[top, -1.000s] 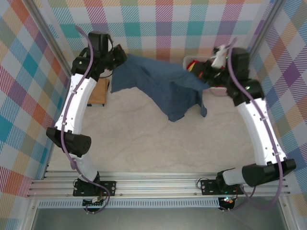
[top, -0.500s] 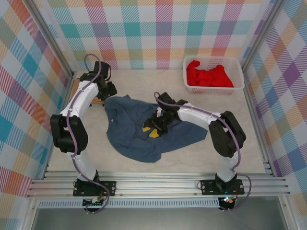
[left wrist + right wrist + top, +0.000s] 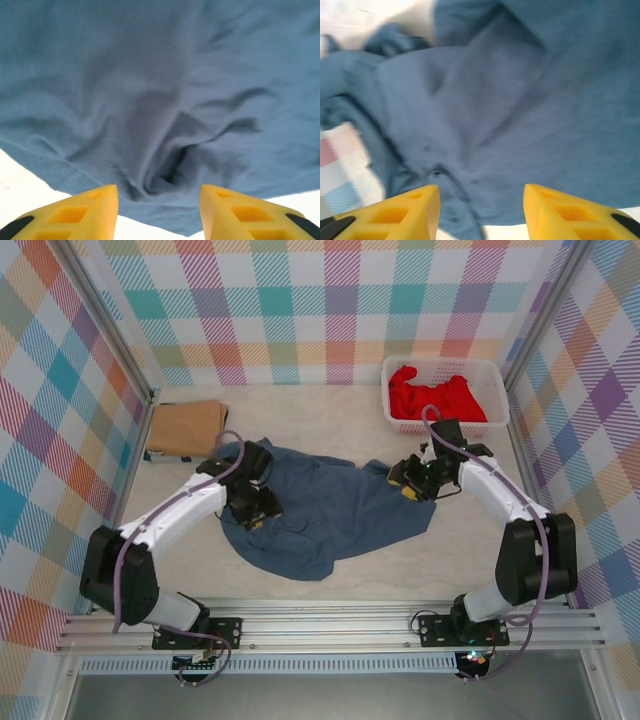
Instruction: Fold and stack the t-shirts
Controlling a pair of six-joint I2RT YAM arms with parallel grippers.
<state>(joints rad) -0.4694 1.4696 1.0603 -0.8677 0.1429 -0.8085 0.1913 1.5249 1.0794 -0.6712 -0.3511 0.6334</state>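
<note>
Next, I pinch the slate blue t-shirt by its front edge (image 3: pixel 262 563) with my left gripper and pull it flat, because the t-shirt bulges at the front and puckered cloth (image 3: pixel 291 526) lies under my left gripper.
The slate blue t-shirt (image 3: pixel 330 515) lies crumpled and spread on the table's middle. My left gripper (image 3: pixel 259 516) hovers over its left edge, open, its yellow fingers (image 3: pixel 75 215) apart above a puckered fold of blue cloth (image 3: pixel 165 125). My right gripper (image 3: pixel 404 481) is open over the shirt's right edge, with nothing between its fingers (image 3: pixel 570 212) and the blue cloth (image 3: pixel 510 115) lying just beyond them. The tan-brown t-shirt (image 3: pixel 186 427) lies folded at the back left. The bright red t-shirt (image 3: pixel 435 395) is bunched in the basket.
The white slotted basket (image 3: pixel 497 370) stands at the back right corner. Checked walls close in the table at the back and both sides. Bare table (image 3: pixel 400 565) runs along the front, between the blue shirt and the arm bases.
Both grippers held the blue shirt up at the back, then lowered it onto the table and let go. The arms now sit at its left and right edges.
</note>
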